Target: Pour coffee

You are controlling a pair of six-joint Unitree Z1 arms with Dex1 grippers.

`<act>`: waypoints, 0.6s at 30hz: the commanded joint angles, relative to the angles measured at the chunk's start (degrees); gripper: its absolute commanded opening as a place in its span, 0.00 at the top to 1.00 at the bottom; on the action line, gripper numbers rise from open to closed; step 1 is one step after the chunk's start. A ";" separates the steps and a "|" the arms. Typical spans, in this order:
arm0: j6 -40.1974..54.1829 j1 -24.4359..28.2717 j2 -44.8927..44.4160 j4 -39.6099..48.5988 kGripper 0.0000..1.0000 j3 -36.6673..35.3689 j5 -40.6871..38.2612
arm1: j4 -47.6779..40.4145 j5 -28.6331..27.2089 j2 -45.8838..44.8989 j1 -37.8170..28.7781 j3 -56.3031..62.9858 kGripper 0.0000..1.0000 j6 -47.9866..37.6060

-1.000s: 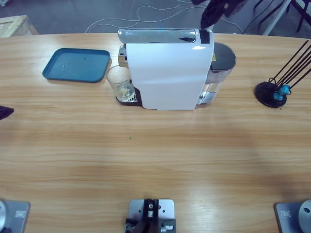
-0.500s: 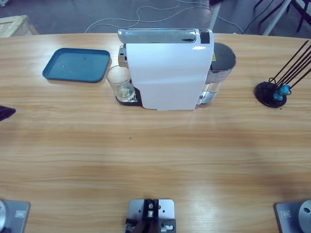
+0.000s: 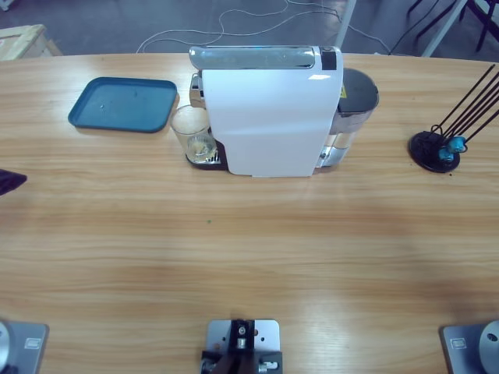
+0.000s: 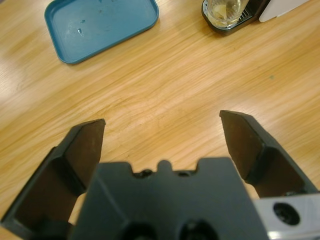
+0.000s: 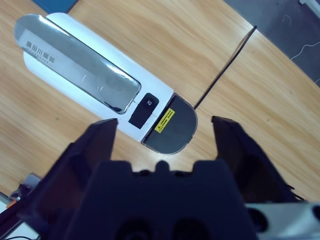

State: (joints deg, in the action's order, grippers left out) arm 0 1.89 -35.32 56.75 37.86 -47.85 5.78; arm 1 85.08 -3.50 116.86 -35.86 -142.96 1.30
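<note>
My gripper will keep the pale coffee (image 3: 202,148) inside when it carries the clear glass, because the coffee is a shallow pool far below the glass's rim (image 3: 190,108).
A clear glass (image 3: 192,134) stands on the drip tray at the left end of the white coffee machine (image 3: 269,117). A shallow pool of pale coffee (image 3: 202,148) lies in its bottom. My left gripper (image 4: 162,122) hangs open over bare table, far from the glass (image 4: 226,9), which sits at the top edge of the left wrist view. Only a dark tip of that arm (image 3: 9,181) shows at the high view's left edge. My right gripper (image 5: 164,124) is open high above the machine (image 5: 85,75), over its black button (image 5: 144,107) and grey tank lid (image 5: 172,131). It is outside the high view.
A blue tray (image 3: 123,104) lies left of the machine, also in the left wrist view as the blue tray (image 4: 100,25). A black capsule stand (image 3: 438,149) with thin rods and small blue capsules sits at the right. A black cable (image 5: 225,65) runs off behind the machine.
The right gripper, seen above the machine's top right corner a second ago, has drawn up and out of the high view. The dark tip at the left edge has barely shifted.
</note>
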 commanded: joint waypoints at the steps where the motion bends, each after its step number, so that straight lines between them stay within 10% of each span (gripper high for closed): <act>1: -0.48 0.43 1.70 -0.42 0.01 0.56 0.02 | 1.79 0.60 0.38 -0.53 0.42 0.00 -0.60; 18: -0.48 0.43 3.40 -2.25 0.01 1.37 -0.12 | 2.37 2.11 -2.29 -0.53 1.18 0.00 -0.16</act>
State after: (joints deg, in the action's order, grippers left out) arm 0 1.89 -35.32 57.21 37.70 -47.84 5.78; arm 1 86.41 -3.50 116.83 -35.86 -142.96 1.22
